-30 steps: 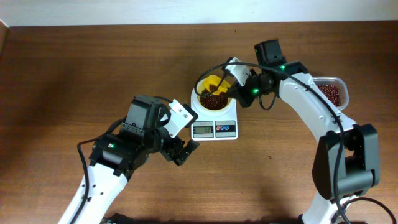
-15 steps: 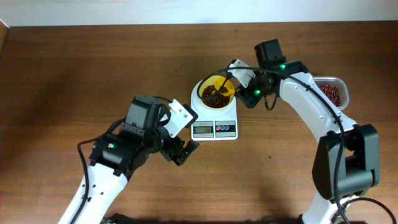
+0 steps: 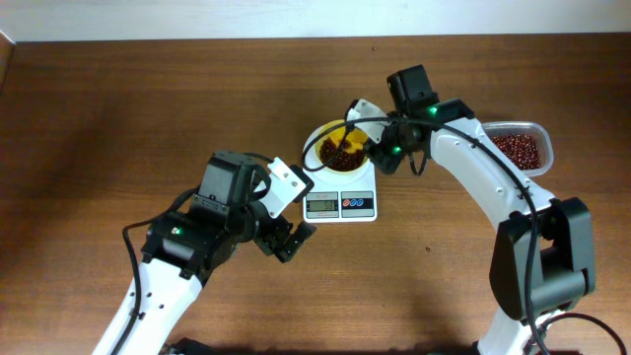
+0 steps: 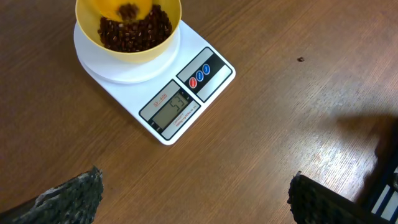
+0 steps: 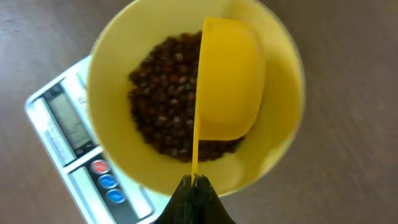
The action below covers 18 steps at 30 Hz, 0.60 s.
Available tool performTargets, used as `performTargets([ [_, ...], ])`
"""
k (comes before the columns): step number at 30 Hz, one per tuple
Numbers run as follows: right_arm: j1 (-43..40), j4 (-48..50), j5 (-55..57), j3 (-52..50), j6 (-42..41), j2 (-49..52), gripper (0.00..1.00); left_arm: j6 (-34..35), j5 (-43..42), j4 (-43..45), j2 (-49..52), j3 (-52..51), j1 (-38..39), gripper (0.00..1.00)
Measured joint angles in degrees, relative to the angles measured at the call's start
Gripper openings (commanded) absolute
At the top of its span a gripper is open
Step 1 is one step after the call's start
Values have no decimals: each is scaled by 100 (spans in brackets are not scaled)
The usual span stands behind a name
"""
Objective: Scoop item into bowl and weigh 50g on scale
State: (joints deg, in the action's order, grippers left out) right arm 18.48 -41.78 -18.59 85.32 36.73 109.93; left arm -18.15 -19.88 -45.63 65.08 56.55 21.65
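The robot's right gripper should bring the scoop back down through the beans in the bowl (image 5: 163, 99) to take a few out, because the scale's display (image 4: 170, 112) shows more than 50g.
The yellow bowl (image 3: 338, 150) stands on the white scale (image 3: 340, 197) and holds dark reddish-brown beans (image 5: 168, 106). My right gripper (image 5: 196, 182) is shut on the handle of a yellow scoop (image 5: 230, 78), which is turned on its side over the bowl. In the overhead view the right gripper (image 3: 380, 133) is at the bowl's right rim. In the left wrist view the bowl (image 4: 127, 28) and the scale (image 4: 177, 102) show, and the display seems to read 53. My left gripper (image 4: 196, 196) is open and empty over the table in front of the scale.
A clear plastic container (image 3: 517, 146) with more beans stands at the right of the table. A single stray bean (image 4: 301, 60) lies on the wood to the right of the scale. The left arm (image 3: 212, 222) is left of the scale.
My right gripper has moved left over the bowl and turned the scoop on its side. The left arm has not moved.
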Motion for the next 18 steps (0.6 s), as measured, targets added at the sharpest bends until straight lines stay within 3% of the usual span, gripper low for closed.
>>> performTargets([
  [18,254,-313,205,52,76,72,4,0,0,0,0,0,0,99],
])
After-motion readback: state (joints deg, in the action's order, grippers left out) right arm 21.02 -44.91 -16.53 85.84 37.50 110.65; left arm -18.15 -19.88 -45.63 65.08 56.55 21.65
